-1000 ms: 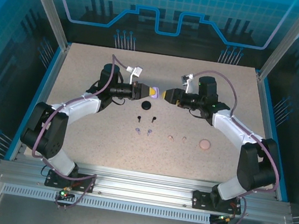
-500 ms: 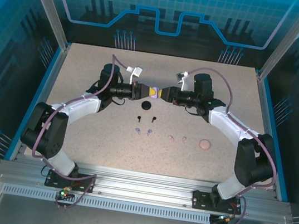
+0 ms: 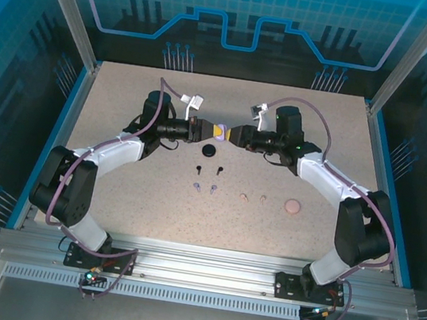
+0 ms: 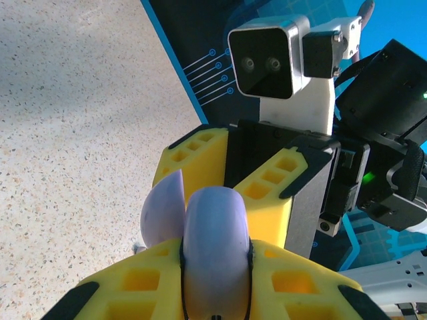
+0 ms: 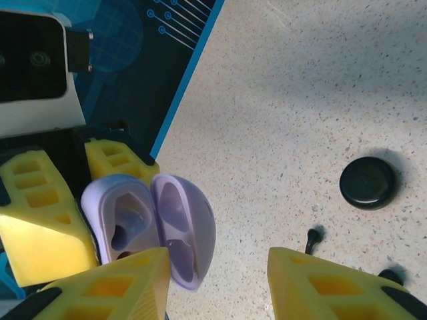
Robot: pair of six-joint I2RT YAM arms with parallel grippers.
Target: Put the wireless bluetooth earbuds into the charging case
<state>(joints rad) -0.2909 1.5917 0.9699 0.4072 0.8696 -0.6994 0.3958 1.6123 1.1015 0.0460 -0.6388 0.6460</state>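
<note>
My right gripper has the lilac case's wells (image 5: 128,223) facing it, so it should hold the case's lid (image 5: 187,230) and tip the wells up before my left gripper takes hold of the case's base again.
A lilac charging case (image 3: 218,131) hangs above the table at the back centre, its lid (image 5: 185,230) swung open and two empty wells in its base (image 5: 121,220). My left gripper (image 3: 208,130) is shut on the case base (image 4: 215,247). From the right, my right gripper (image 3: 230,134) faces it, open, with one yellow finger (image 5: 110,283) beside the lid and the other (image 5: 333,287) well apart from it. The earbuds lie on the table: a black pair (image 3: 199,166), a lilac pair (image 3: 196,187) and a pale pink pair (image 3: 244,198).
A closed black round case (image 3: 209,150) lies just below the grippers, and it also shows in the right wrist view as the black case (image 5: 368,182). A pink round case (image 3: 293,207) sits right of the pink earbuds. One black earbud (image 5: 312,239) lies near my right finger.
My right gripper has moved left up to the held lilac case and its jaws have narrowed somewhat. The left arm and the case have stayed still.
</note>
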